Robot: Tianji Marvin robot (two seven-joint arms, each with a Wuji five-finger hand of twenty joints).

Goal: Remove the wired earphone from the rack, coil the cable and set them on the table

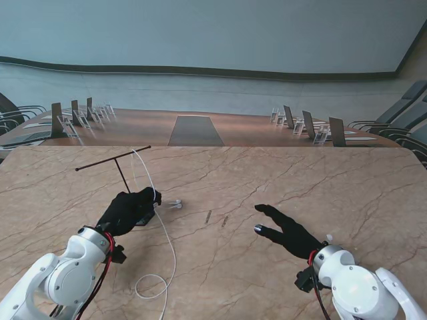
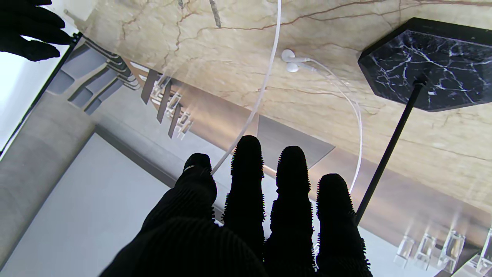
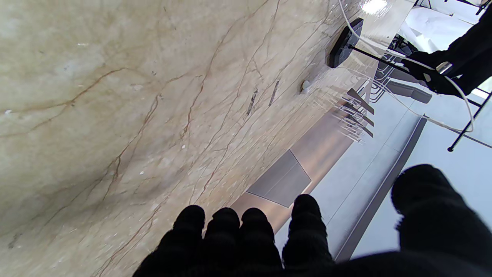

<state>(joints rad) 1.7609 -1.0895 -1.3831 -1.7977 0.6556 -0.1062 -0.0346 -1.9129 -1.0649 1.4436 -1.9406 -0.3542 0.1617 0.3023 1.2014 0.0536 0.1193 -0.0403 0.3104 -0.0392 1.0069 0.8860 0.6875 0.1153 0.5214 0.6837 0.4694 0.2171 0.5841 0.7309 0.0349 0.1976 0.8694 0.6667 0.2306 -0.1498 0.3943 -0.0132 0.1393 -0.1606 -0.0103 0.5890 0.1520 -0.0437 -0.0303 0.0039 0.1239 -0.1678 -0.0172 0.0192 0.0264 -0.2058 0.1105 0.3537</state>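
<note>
The cable's loose loop (image 1: 152, 287) is lying slack, so I expect the cable to wind around the robot's left gripper and pull its tail along when the robot coils it.
The black rack (image 1: 120, 167) stands left of centre on its dark marble base (image 2: 423, 65), a thin post carrying a crossbar. The white earphone cable (image 1: 170, 250) hangs from the crossbar, runs down through my left hand (image 1: 130, 210) and ends in a loose loop (image 1: 152, 287) nearer to me. Both earbuds (image 2: 290, 61) lie on the table just right of the base. My left hand sits against the post with the cable (image 2: 265, 84) caught between two fingers. My right hand (image 1: 287, 230) hovers over bare table at the right, fingers spread, holding nothing.
The marble table (image 1: 320, 180) has two small dark marks (image 1: 217, 218) near its middle. Beyond its far edge is a long wooden conference table (image 1: 200, 127) with clear nameplate holders and chairs on both sides.
</note>
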